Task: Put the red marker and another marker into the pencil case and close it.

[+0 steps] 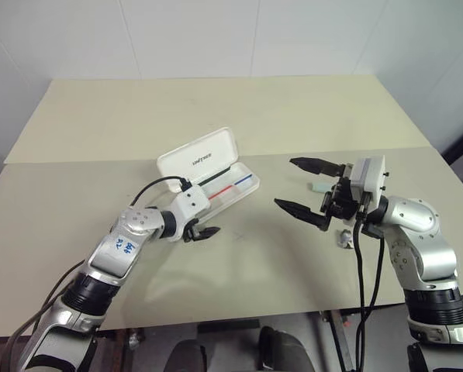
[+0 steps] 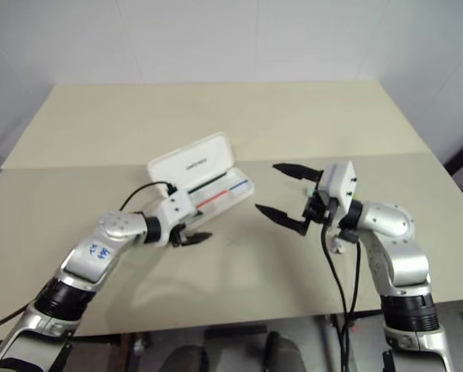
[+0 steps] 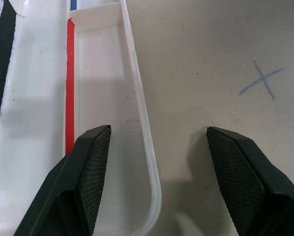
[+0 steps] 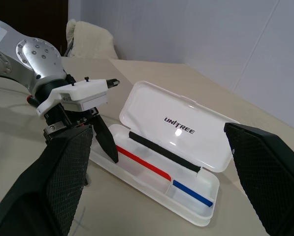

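Note:
The pencil case should bring its lid [image 1: 198,157] along, still open, when the robot turns the case by its front side, because the lid leans well back past the lid's hinge [image 1: 215,176].
The pencil case [image 1: 208,159] lies open in the middle of the table, its lid tipped back and its white tray [image 4: 196,209] facing me. A slim black bar [image 4: 164,152] lies in the tray along the hinge; the red marker itself is out of view. My left gripper [image 1: 205,232] hangs open and empty at the tray's near end, its fingers [image 3: 90,162] either side of the front wall [image 3: 139,108]. My right gripper [image 1: 284,182] is raised to the right of the case, wide open and empty. The pale mint marker [image 1: 319,187] lies on the table just behind it.
A small grey-white lump [image 1: 343,236] sits on the table under my right wrist. A blue X [image 3: 261,82] is drawn on the beige tabletop in front of the case. A seam crosses the table [image 1: 76,155] behind the case.

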